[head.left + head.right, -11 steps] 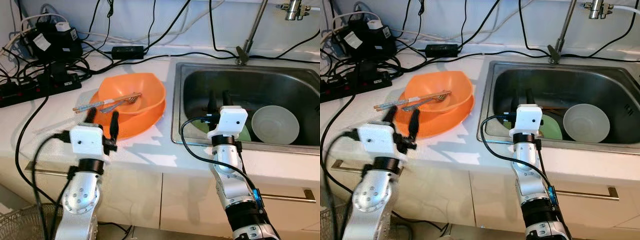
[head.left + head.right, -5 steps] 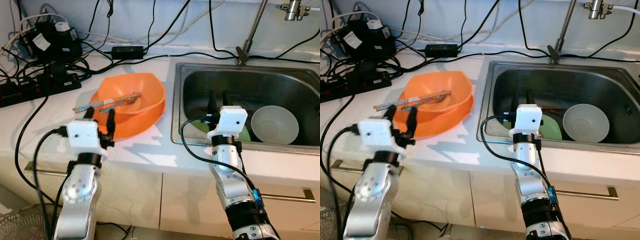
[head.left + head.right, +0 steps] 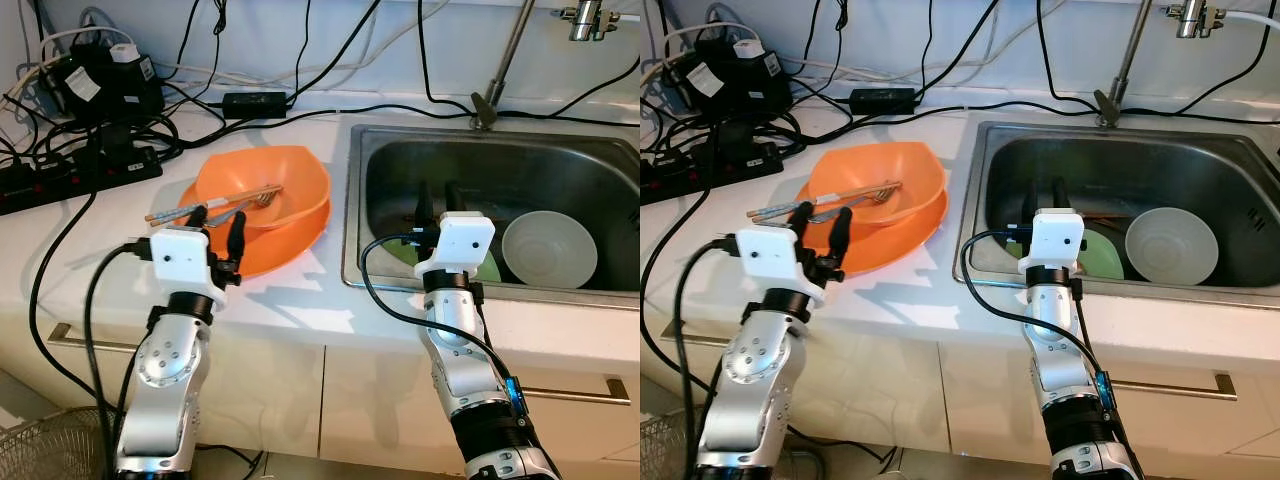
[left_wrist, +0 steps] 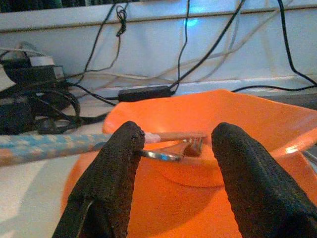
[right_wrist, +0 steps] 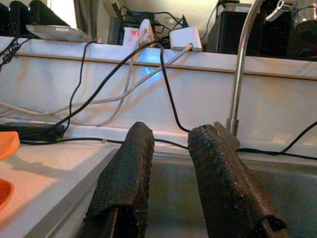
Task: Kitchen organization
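The chopsticks will stay across the bowl when I lift the fork, even though the fork's handle (image 3: 228, 214) lies close beside them.
An orange bowl (image 3: 268, 185) sits on an orange plate (image 3: 290, 245) on the white counter, left of the sink. Chopsticks (image 3: 185, 209) and a metal fork (image 3: 245, 206) lie across the bowl's rim. My left gripper (image 3: 217, 223) is open at the plate's near left edge, its fingers (image 4: 110, 173) on either side of the fork's handle (image 4: 158, 155) without touching it. My right gripper (image 3: 436, 200) is open and empty, hovering over the sink's near left part. In the sink lie a white bowl (image 3: 551, 250) and a green dish (image 3: 488, 268), partly hidden by the right wrist.
The steel sink (image 3: 390, 150) has a tap (image 3: 505, 65) at its back edge. Black power strips, adapters and tangled cables (image 3: 90, 110) crowd the counter's back left. A wire basket (image 3: 45, 445) stands on the floor at lower left. Cabinet handles run below the counter edge.
My left gripper swung left and then came back right and forward, ending closer to the plate and the fork. The right arm has not moved.
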### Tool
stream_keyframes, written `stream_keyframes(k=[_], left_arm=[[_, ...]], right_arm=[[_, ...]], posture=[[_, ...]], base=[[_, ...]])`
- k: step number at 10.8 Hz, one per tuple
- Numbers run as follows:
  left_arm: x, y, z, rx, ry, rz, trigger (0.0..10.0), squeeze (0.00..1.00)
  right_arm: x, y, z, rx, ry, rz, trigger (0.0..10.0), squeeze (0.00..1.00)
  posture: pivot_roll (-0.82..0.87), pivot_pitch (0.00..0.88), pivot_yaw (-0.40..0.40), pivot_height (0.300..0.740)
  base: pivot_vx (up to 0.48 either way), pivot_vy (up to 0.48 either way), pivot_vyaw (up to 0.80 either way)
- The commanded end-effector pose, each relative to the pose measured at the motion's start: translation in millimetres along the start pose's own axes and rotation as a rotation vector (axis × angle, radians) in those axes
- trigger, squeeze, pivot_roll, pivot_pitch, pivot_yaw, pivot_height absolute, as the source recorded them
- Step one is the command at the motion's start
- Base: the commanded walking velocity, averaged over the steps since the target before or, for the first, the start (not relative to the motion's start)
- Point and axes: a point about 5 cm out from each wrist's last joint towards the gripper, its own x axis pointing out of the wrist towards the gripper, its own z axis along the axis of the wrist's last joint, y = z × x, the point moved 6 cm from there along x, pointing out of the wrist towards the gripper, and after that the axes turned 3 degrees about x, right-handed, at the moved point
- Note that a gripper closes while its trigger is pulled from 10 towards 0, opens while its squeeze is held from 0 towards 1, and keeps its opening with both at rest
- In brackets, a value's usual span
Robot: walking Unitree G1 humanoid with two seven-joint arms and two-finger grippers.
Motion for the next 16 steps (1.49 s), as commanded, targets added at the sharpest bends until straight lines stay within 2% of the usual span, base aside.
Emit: stream_keyframes(k=[1, 2, 7, 11, 13, 14, 15, 16], left_arm=[[3.6, -4.7, 2.7, -0.007, -0.011, -0.017, 10.0, 0.0], [5.2, -8.6, 1.5, -0.013, -0.01, -0.03, 0.0, 0.0], [10.7, -10.2, 15.2, -0.037, -0.05, -0.035, 0.0, 0.0], [20.4, -14.3, 44.1, -0.09, -0.111, -0.072, 0.0, 0.0], [27.1, -18.5, 63.8, -0.155, -0.143, -0.103, 0.2, 0.0], [29.1, -17.7, 69.8, -0.2, -0.151, -0.104, 3.1, 0.0], [30.7, -17.5, 74.7, -0.229, -0.154, -0.112, 7.4, 0.0], [31.5, -21.4, 75.1, -0.253, -0.139, -0.135, 10.0, 0.0]], right_arm=[[-0.4, -3.1, -6.9, -0.007, 0.033, -0.011, 10.0, 0.0], [-0.5, -2.7, -7.1, -0.007, 0.035, -0.011, 10.0, 0.0], [-0.1, -2.9, -8.6, -0.009, 0.041, -0.014, 10.0, 0.0], [0.0, -2.2, -9.5, -0.009, 0.046, -0.018, 10.0, 0.0], [-0.2, -1.6, -10.7, -0.008, 0.05, -0.02, 10.0, 0.0], [-0.5, -1.5, -11.1, -0.007, 0.052, -0.021, 10.0, 0.0], [-0.8, -1.2, -11.5, -0.006, 0.054, -0.023, 10.0, 0.0], [-1.0, -1.1, -12.0, -0.008, 0.056, -0.023, 10.0, 0.0]], posture=[[0.11, 0.0, 0.034, 0.74], [0.11, 0.0, 0.033, 0.74], [0.12, 0.0, 0.031, 0.74], [0.12, 0.0, 0.033, 0.74], [0.12, 0.0, 0.037, 0.74], [0.12, 0.0, 0.038, 0.74], [0.12, 0.0, 0.039, 0.74], [0.12, 0.0, 0.04, 0.74]], base=[[0.0, 0.0, 0.0], [0.0, 0.0, 0.0], [0.0, 0.0, 0.0], [0.0, 0.0, 0.0], [0.0, 0.0, 0.0], [0.0, 0.0, 0.0], [0.0, 0.0, 0.0], [0.0, 0.0, 0.0]])
